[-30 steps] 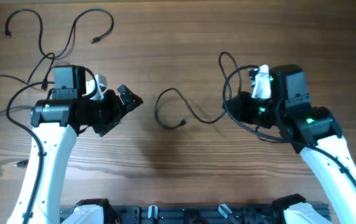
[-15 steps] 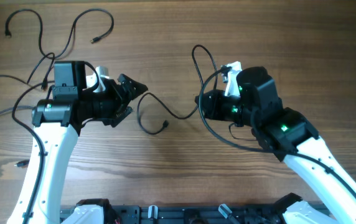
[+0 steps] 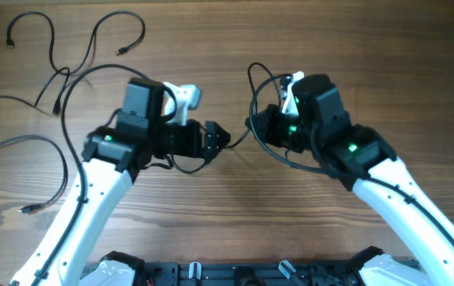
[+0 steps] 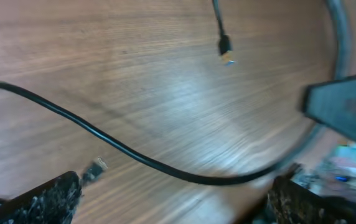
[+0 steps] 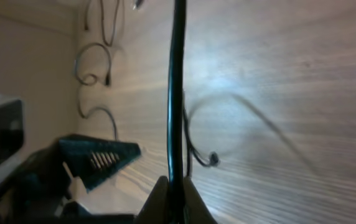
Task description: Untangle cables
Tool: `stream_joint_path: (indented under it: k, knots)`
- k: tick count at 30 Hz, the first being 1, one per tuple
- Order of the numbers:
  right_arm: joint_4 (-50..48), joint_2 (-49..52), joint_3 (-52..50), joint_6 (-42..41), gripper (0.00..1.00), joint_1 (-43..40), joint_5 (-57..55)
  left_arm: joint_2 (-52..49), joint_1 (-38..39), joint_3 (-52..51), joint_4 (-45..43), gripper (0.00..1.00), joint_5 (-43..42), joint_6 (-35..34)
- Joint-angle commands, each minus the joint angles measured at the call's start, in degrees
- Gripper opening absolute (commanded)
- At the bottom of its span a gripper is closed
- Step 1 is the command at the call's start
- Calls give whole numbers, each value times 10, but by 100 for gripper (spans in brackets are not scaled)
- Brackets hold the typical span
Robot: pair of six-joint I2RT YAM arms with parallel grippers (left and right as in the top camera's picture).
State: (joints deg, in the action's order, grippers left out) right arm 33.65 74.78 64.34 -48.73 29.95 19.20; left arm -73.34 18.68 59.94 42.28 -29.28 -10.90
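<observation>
A piece of black cable goes into the loop (image 3: 260,67) next to my right gripper, so next my left gripper takes hold of that piece (image 3: 240,141) close by and pulls it away once my right gripper lets go.
My right gripper (image 3: 253,127) (image 5: 177,190) is shut on a thin black cable (image 3: 252,78) (image 5: 177,93), which loops above and below it near the table's middle. My left gripper (image 3: 217,137) (image 4: 172,208) is open and faces the right one from close by. A strand of that cable (image 4: 159,165) crosses the wood between the left jaws without touching them. Small plug ends (image 4: 226,48) (image 4: 94,167) lie nearby. More loose cables (image 3: 92,40) lie as wavy strands at the far left.
Another loose black strand (image 3: 28,141) curves along the left edge, with a plug (image 3: 27,209) near the front left. The wooden table (image 3: 330,48) is bare at the back right. The arm bases stand along the front edge.
Both arms have moved toward the middle. The right gripper carried its cable left. The left gripper swung right and now sits just left of the right one.
</observation>
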Motion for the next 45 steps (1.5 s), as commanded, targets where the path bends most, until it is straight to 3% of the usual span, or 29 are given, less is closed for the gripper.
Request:
stream_joint_path:
  k: [1,4,17,22,25,26,31,32,40,41,43,45]
  knots:
    - [65,28,90,23,5,1,-44,-1,33,1,-29,100,92,19]
    - [111,58,126,26,5,1,-39,2,43,1,-60,99,92,19]
    - [91,82,127,33,5,1,23,18,124,1,-115,98,107,127]
    - [84,83,127,33,5,2,52,16,127,1,-115,90,159,126]
    - [80,83,127,31,4,2,53,16,127,1,-114,70,126,126]
    - [79,83,127,31,5,2,53,16,127,1,-114,56,121,126]
    - [78,83,127,30,5,2,60,16,127,1,-115,17,117,120]
    - [77,83,127,26,4,2,62,16,127,1,-115,5,117,120]
    - [42,83,127,20,5,2,87,16,127,1,-115,4,96,100]
    - [36,83,127,20,5,2,99,16,127,1,-115,8,96,100]
    - [32,83,127,15,5,2,105,16,127,1,-116,31,96,100]
    - [32,83,127,16,5,2,105,16,127,1,-119,33,96,100]
